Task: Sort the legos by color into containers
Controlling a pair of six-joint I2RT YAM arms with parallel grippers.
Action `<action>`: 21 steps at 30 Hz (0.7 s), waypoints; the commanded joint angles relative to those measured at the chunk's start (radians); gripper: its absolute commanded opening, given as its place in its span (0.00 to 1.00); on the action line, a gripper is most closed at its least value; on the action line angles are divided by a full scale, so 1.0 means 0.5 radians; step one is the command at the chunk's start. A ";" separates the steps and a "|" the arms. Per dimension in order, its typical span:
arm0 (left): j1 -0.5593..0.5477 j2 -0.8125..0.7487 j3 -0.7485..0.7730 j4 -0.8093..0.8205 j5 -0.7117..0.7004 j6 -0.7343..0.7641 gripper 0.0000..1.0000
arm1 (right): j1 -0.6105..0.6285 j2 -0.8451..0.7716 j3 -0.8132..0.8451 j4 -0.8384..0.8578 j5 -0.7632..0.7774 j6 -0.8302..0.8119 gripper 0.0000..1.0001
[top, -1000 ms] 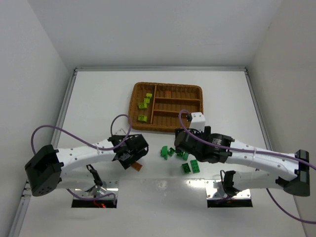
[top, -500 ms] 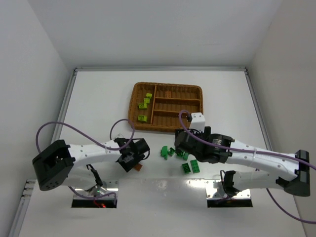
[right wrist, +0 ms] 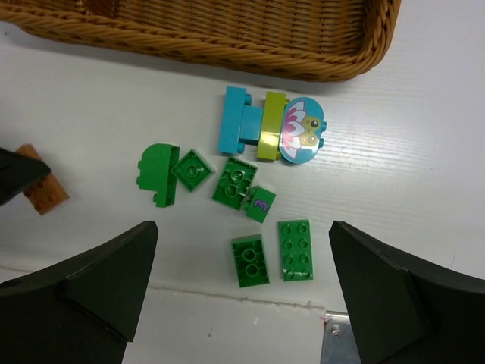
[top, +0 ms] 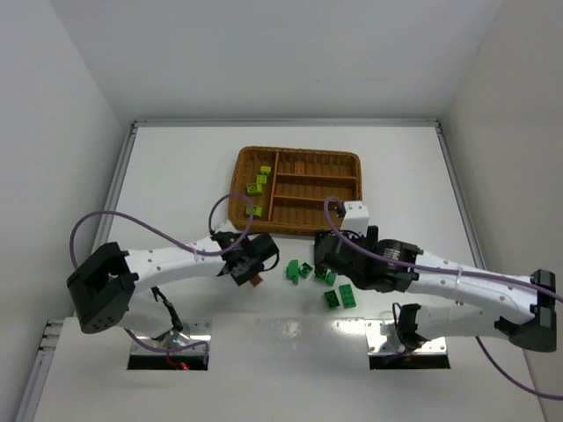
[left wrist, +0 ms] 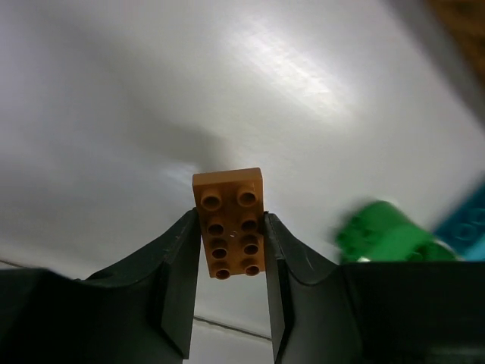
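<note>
My left gripper should go on to the far narrow section and let go of the orange-brown lego there, because there is open container bottom (top: 318,165) beside the matching lego (top: 300,167) in that section.
My left gripper (left wrist: 231,246) is shut on a long orange-brown lego (left wrist: 229,224), holding it by its long sides just above the table; the same lego (top: 256,280) shows left of the green pile. Several dark green legos (right wrist: 236,182) lie loose below my right gripper (right wrist: 241,262), which hangs open over them with nothing in it. A cyan lego (right wrist: 236,120), a lime one (right wrist: 274,125) and a round cyan piece (right wrist: 301,129) lie beside the wicker tray (top: 299,151). Lime legos (top: 259,180) sit in its wide left section, and an orange-brown one (top: 299,167) in a narrow one.
The tray's near wall (right wrist: 227,45) runs along the top of the right wrist view. A small white box (top: 355,210) on my right wrist shows by the tray's near right corner. Metal plates (top: 394,338) lie at the table's near edge.
My left gripper has swung right toward the green pile, closed on the orange-brown lego and carried it a little toward the tray. The right arm has barely moved.
</note>
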 commanded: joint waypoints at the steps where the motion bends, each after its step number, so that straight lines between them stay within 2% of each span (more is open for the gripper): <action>1: 0.015 -0.026 0.309 -0.105 -0.298 0.253 0.28 | 0.006 -0.073 -0.006 0.009 0.107 0.027 0.97; 5: 0.034 0.038 0.638 -0.106 -0.520 0.535 0.28 | 0.006 -0.149 -0.006 -0.037 0.157 0.072 0.97; 10: 0.328 0.304 1.149 0.041 -0.569 0.973 0.28 | 0.006 -0.189 -0.006 -0.080 0.175 0.100 0.97; 16: 0.650 0.771 1.595 0.332 -0.343 1.357 0.26 | 0.006 -0.171 0.012 -0.117 0.193 0.137 0.97; 21: 0.785 1.203 2.132 0.449 -0.018 1.668 0.26 | 0.006 -0.171 0.031 -0.154 0.215 0.137 0.97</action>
